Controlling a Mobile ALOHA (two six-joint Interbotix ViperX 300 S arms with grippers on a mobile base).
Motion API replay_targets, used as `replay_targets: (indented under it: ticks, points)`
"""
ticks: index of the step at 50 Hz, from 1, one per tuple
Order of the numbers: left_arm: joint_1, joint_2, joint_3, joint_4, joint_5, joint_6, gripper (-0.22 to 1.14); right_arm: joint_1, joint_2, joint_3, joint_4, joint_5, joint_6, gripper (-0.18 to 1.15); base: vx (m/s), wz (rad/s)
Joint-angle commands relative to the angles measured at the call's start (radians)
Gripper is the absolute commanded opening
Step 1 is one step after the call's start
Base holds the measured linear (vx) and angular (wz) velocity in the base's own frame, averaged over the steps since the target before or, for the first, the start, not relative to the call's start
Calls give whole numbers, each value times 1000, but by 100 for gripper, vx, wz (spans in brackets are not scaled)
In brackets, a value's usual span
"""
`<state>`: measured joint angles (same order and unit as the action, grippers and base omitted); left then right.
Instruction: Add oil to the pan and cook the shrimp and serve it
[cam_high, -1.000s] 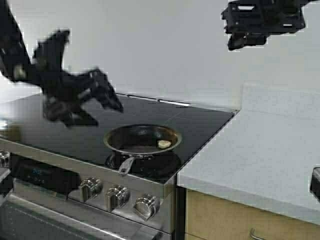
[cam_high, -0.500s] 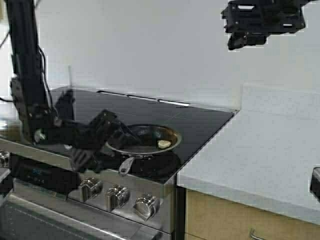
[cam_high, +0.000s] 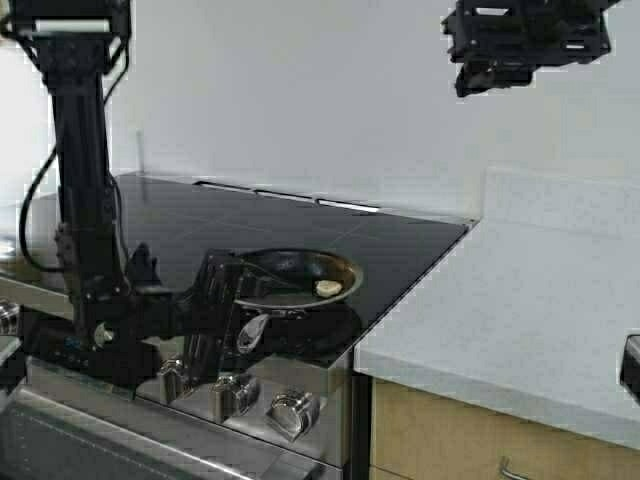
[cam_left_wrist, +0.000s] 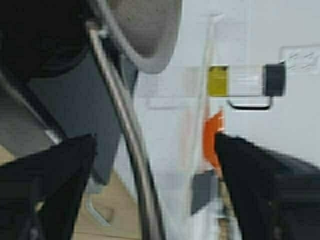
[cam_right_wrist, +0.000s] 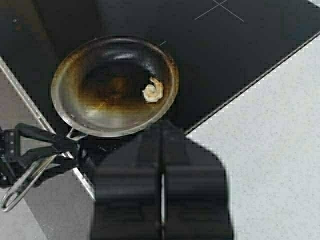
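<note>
I expect the shrimp (cam_high: 328, 289) to stay inside until I tip the pan nearly upright, because the pan's side (cam_high: 350, 273) curves up around the shrimp.
The pan (cam_high: 290, 278) sits on the black cooktop's front burner with the pale curled shrimp (cam_high: 328, 288) inside near its right rim. My left gripper (cam_high: 238, 318) is low at the stove's front edge. It is open, with its fingers either side of the steel pan handle (cam_left_wrist: 134, 160) and apart from it. From above, the right wrist view shows the pan (cam_right_wrist: 115, 85), the shrimp (cam_right_wrist: 153, 91) and the handle (cam_right_wrist: 22, 184). High above the cooktop, my right gripper (cam_right_wrist: 161, 131) is shut and empty. The oil (cam_left_wrist: 217, 81) shows far off in its cruet.
A white counter (cam_high: 520, 300) adjoins the cooktop (cam_high: 400, 240) on the right. Steel knobs (cam_high: 235, 395) line the stove front just under my left gripper. An orange bowl (cam_left_wrist: 212, 141) shows far off past the handle.
My left arm has swung down from above the cooktop's left side to the stove's front, bringing its open gripper around the pan handle. The right arm, pan and shrimp have not moved.
</note>
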<state>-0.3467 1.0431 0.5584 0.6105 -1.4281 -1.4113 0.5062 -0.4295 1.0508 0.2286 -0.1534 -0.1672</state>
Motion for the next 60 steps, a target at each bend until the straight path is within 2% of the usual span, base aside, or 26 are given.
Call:
replay_targets:
  ticks: [1,17,23,27,30,34,37,39,46,54,60]
  points:
    - [-2,12,-38,15,-52,-49,101,2,-11,-21,0,-3,-2,6,0,0]
    - [-2,23,-66,58,-72,-97,100,2,-11,-23,0,-3,-3,6,0,0]
    - [-2,23,-71,61,-72,-127,90,2,-11,-23,0,-3,-2,6,0,0]
    - [-2,25,-72,61,-72,-179,70,2,-11,-23,0,-3,-2,6,0,0]
    - [-2,25,-74,61,-72,-213,47,2,-11,-23,0,-3,-2,6,0,0]
    - [-2,23,-74,58,-74,-232,6,2,-11,-25,0,-3,-3,6,0,0]
    - [-2,18,-74,58,-74,-230,-13,2,-11,-25,-2,-3,-3,6,0,0]
    - [-2,15,-72,58,-74,-229,-13,2,-9,-25,-2,-3,-3,6,0,0]
    - [-2,-2,-64,55,-84,-227,8,2,-11,-25,0,-3,-3,6,0,0]
    - [-2,-21,-55,54,-101,-227,2,2,-9,-28,0,-3,-3,6,0,0]
    - [-2,-46,-35,41,-110,-224,3,2,-11,-28,0,-3,-3,6,0,0]
